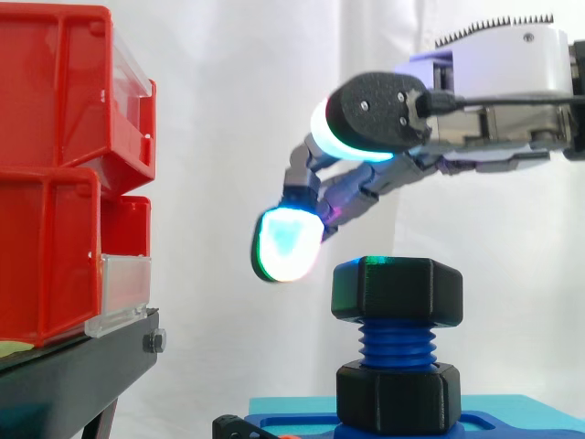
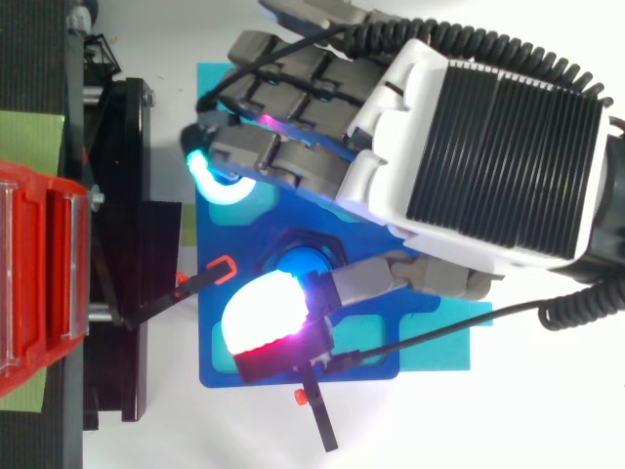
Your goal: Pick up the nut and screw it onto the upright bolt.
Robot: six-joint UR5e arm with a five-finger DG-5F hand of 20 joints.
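I can see blue thread [image 1: 398,345] in the gap below, so I expect the nut [image 1: 398,291] to screw down almost to the lower hex piece when I turn it.
A blue threaded bolt [image 1: 397,344] stands upright on a blue base plate [image 1: 292,422]. A black hex nut [image 1: 397,291] sits on the bolt's top, and a second black hex piece [image 1: 398,396] rings its foot. My hand [image 1: 512,73] hovers above and just left of the nut, open, with nothing between its fingers. One glowing fingertip [image 1: 287,242] hangs beside the nut's upper left, apart from it. From above, the hand [image 2: 488,137] spreads over the plate [image 2: 234,362], and the bolt's top [image 2: 305,260] shows between the fingers and the thumb pad [image 2: 262,315].
Red bins [image 1: 64,165] are stacked on a black stand [image 1: 73,375] at the left, close to the plate's edge. A cyan sheet [image 2: 439,342] lies under the plate. Thin black bars with orange tips [image 2: 220,266] stick out beside the plate.
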